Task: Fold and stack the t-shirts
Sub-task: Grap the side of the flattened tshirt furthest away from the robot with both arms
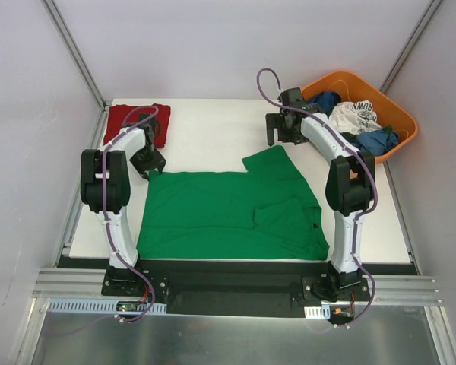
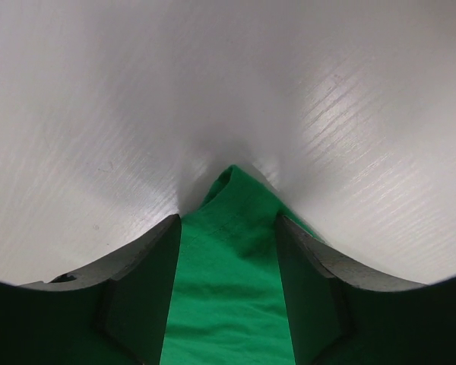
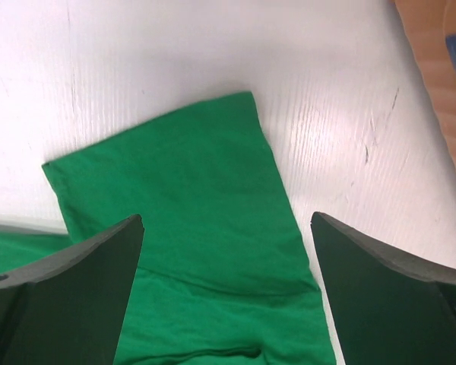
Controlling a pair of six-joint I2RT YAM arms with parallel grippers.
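Note:
The sleeve runs straight into the green t-shirt's far edge [image 1: 251, 171] [image 1: 205, 174]. That edge should come along and fold over when I fold the sleeve toward me.
The bright green t-shirt [image 1: 228, 213] lies spread flat on the white table, one sleeve [image 1: 272, 163] pointing to the far right. The dark red t-shirt [image 1: 137, 122] lies folded at the far left corner. My left gripper [image 1: 148, 163] is low over the green shirt's far left corner; in the left wrist view the gripper [image 2: 228, 220] is half open and closing, with that corner [image 2: 232, 258] between its fingers. My right gripper [image 1: 281, 137] hovers over the sleeve; in the right wrist view the gripper [image 3: 226, 220] is wide open above the sleeve [image 3: 190, 205].
An orange basket [image 1: 401, 114] stands at the far right with blue garments [image 1: 376, 141] and a white printed garment [image 1: 353, 115] in it; its edge shows in the right wrist view [image 3: 433, 61]. Grey walls enclose the table [image 1: 213, 129].

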